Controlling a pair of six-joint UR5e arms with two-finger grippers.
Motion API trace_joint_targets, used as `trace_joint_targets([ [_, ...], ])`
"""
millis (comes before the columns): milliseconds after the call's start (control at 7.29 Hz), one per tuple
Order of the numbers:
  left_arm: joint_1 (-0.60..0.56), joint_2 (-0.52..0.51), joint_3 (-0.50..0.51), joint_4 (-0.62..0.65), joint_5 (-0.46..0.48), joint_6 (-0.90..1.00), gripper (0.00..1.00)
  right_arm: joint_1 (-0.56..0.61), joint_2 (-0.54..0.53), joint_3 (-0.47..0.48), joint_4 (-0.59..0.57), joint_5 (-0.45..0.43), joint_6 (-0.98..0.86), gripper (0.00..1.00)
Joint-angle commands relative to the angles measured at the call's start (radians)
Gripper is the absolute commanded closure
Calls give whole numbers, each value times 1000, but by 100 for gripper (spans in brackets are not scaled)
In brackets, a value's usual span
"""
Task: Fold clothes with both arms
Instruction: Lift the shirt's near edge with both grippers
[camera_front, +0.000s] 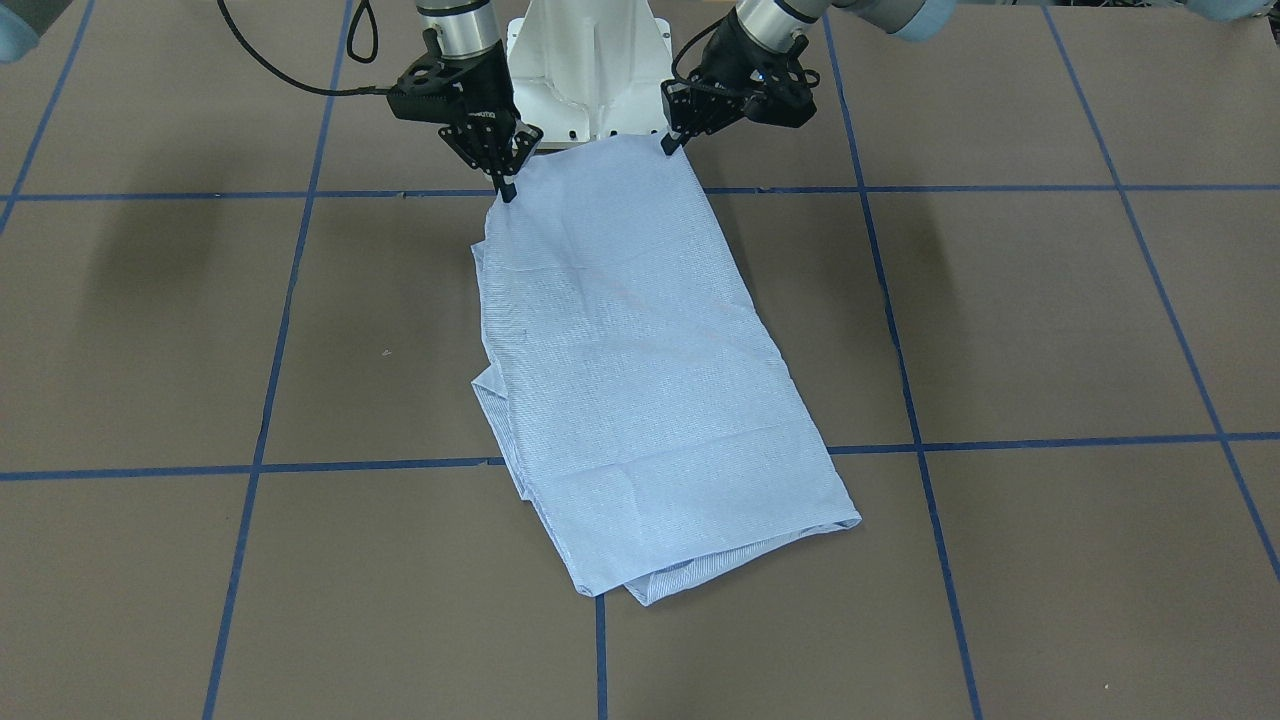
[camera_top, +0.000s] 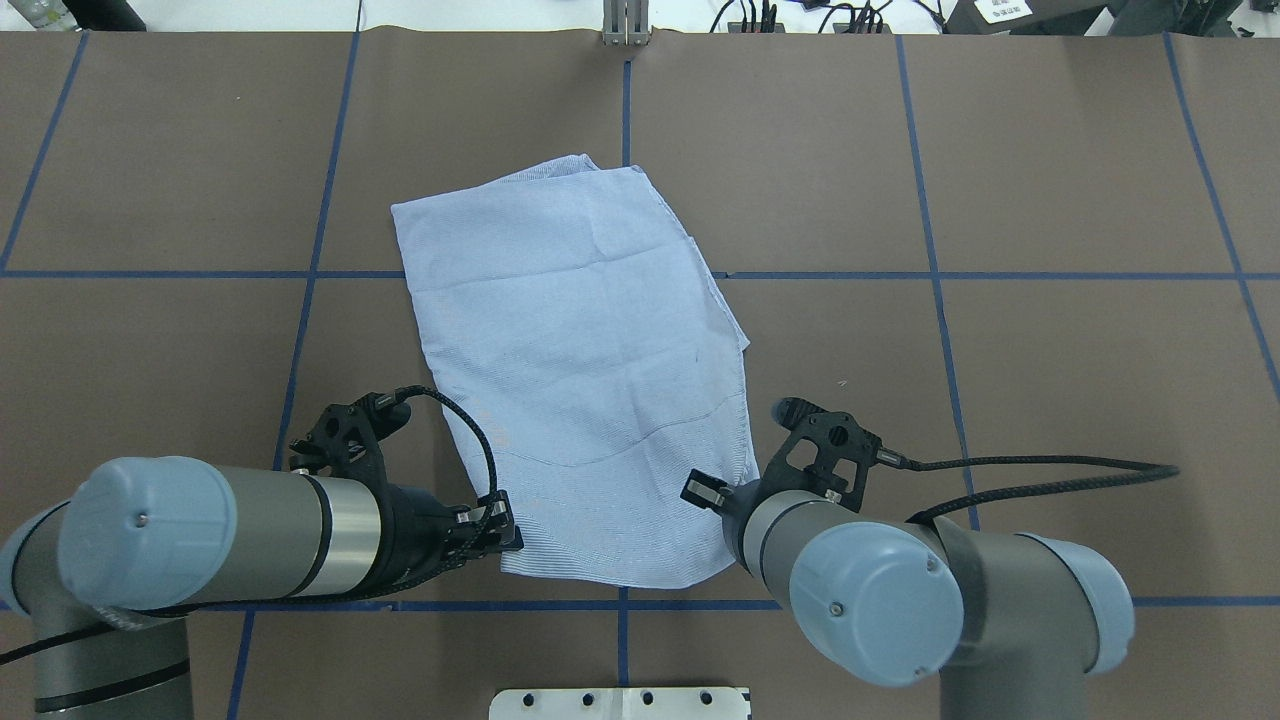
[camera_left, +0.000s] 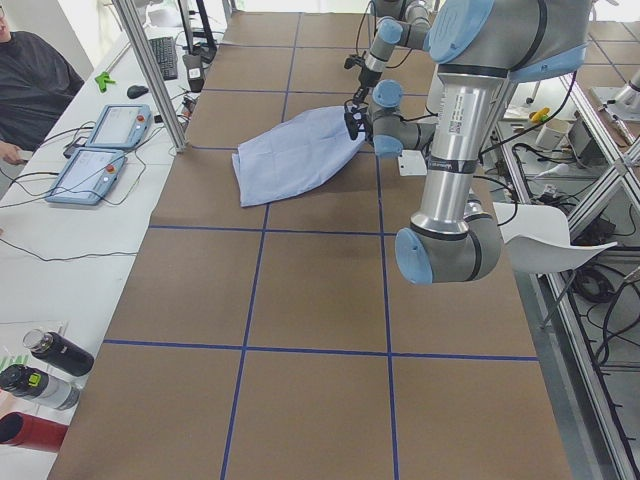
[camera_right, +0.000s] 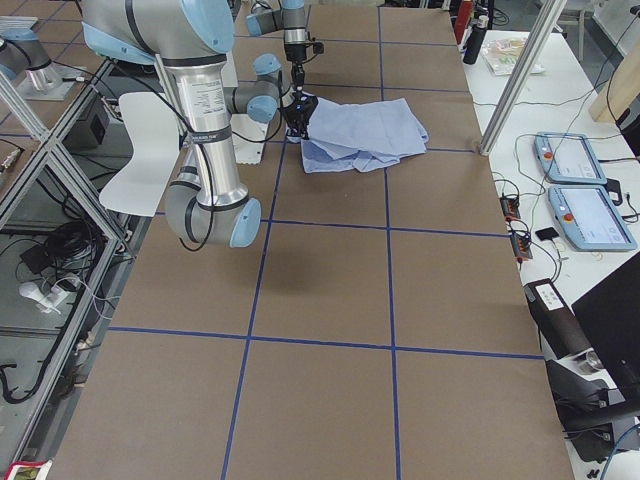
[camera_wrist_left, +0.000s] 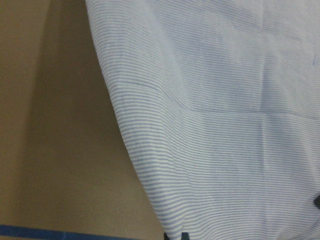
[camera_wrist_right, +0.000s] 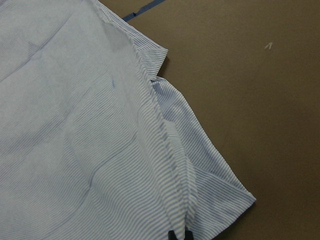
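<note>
My left gripper and my right gripper should bring the shirt's near edge (camera_front: 594, 152) over the shirt's far end (camera_front: 717, 534), because both grippers hold the near edge up and the shirt's panel lies stretched out.
The light blue striped shirt (camera_front: 640, 370) lies folded into a long panel on the brown table (camera_top: 1050, 400), running away from the robot; collar and buttons are hidden. My left gripper (camera_front: 668, 147) is shut on the near corner on my left side (camera_top: 508, 535). My right gripper (camera_front: 507, 192) is shut on the other near corner (camera_top: 705, 492). In the right wrist view a raised ridge of shirt (camera_wrist_right: 75, 125) runs into the fingertips (camera_wrist_right: 180, 235). Striped cloth (camera_wrist_left: 225, 125) covers the right and top of the left wrist view, with bare table at left.
Blue tape lines (camera_front: 900, 190) divide the table into squares. The white pedestal base (camera_front: 590, 70) stands just behind the shirt's near edge. A side bench holds two control pendants (camera_left: 100, 150) and bottles (camera_left: 50, 370), with a seated person (camera_left: 35, 85) beside it.
</note>
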Motion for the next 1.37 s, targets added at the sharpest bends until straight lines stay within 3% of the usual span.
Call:
trace_joint_targets([
  [0,1,0,-137,123,-25,-3,100,-72,-13,184,-171,-24,47,100],
  [274,6,-12,-133,177,-25,0,100,-68,16,154,-207,-22,35,100],
  [548,-76,-37,-104,226,-23,21,100,59,188,-38,-203,-15,-57,100],
  [685,-144,-92,-85,287,-25,88,100,132,233,-83,-200,25,-95,100],
  [960,-305,-211,17,401,-72,245,100,261,331,-186,-200,112,-177,100],
  [1234,-420,-299,216,400,-74,410,100,344,468,-396,-189,122,-242,100],
])
